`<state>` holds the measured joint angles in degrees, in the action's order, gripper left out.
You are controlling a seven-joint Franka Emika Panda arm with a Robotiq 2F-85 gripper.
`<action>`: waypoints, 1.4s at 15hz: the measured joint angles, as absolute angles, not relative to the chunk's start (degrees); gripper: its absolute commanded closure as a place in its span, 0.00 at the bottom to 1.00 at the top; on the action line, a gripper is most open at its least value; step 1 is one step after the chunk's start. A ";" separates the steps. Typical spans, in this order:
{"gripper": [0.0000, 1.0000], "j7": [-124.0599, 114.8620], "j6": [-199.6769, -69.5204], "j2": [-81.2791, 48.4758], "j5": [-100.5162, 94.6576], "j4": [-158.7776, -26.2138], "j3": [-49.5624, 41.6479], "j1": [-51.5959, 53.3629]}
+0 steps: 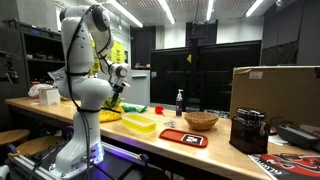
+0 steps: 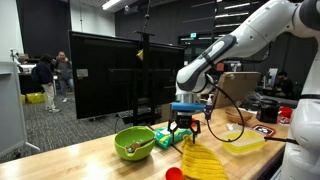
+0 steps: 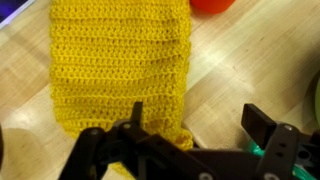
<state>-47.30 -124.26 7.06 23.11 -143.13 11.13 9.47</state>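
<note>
I should keep my gripper moving along the yellow cloth's edge (image 3: pixel 186 90) toward the red object and close it on the cloth (image 3: pixel 184 8) there, because its open fingers are on both sides of that edge.
My gripper (image 3: pixel 198 120) is open and empty, and points down over the wooden table (image 3: pixel 250 60). One finger hangs over the near edge of a yellow crocheted cloth (image 3: pixel 120 60) and the other over bare wood. The cloth lies flat and shows in both exterior views (image 2: pixel 203 163) (image 1: pixel 110 116), with the gripper (image 2: pixel 184 128) (image 1: pixel 117 100) a little above it. A small red object (image 3: pixel 212 4) sits just past the cloth's far corner; it also shows in an exterior view (image 2: pixel 174 172).
A green bowl (image 2: pixel 134 142) with a utensil stands beside the cloth. A yellow tray (image 1: pixel 138 123), a red tray (image 1: pixel 183 137), a woven basket (image 1: pixel 201 121), a bottle (image 1: pixel 180 101), a black machine (image 1: pixel 248 130) and a cardboard box (image 1: pixel 275 95) line the table.
</note>
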 measured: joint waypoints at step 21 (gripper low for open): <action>0.00 -48.10 -136.96 8.38 44.22 -155.33 15.13 14.76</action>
